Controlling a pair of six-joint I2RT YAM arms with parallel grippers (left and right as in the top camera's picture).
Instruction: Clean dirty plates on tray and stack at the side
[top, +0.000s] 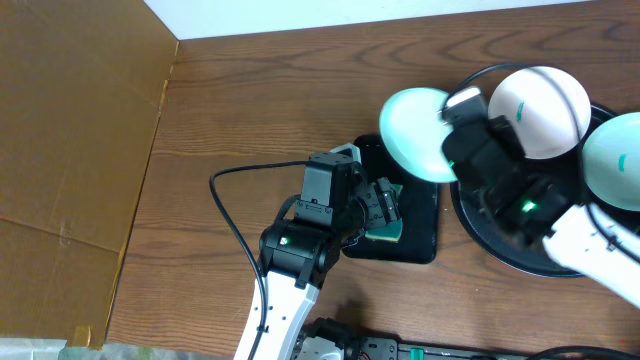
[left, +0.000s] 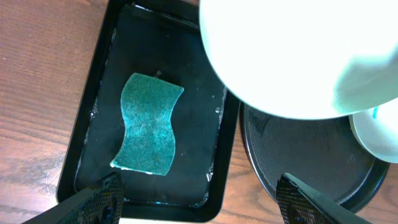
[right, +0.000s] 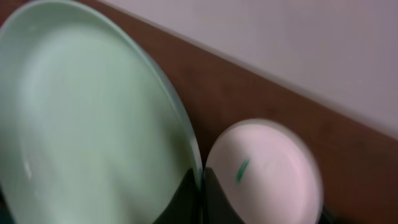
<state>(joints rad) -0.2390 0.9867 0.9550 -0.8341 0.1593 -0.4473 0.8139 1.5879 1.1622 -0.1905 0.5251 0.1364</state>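
I keep moving my right gripper past the round tray (top: 496, 232) and let go of the plate at the side, because the held plate's side (top: 414, 132) looks clean and white next to the smeared plates.
My right gripper (right: 200, 190) is shut on the rim of a white plate (right: 93, 124), which it holds tilted in the air. From overhead, this plate (top: 418, 135) hangs between the round black tray (top: 478, 232) and the small rectangular one. Two more white plates (top: 540, 105) (top: 618, 160) lie on the round tray, and both of them (right: 267, 174) show a teal smear. Above a green sponge (left: 149, 124) my left gripper (left: 202, 202) stands open, with nothing between its fingers. The held plate (left: 298, 56) fills the top right of the left wrist view.
The sponge lies in a small rectangular black tray (left: 99, 81) just left of the round tray (left: 311, 155). A brown cardboard sheet (top: 70, 150) covers the table's left side. A black cable (top: 235, 225) loops beside the left arm.
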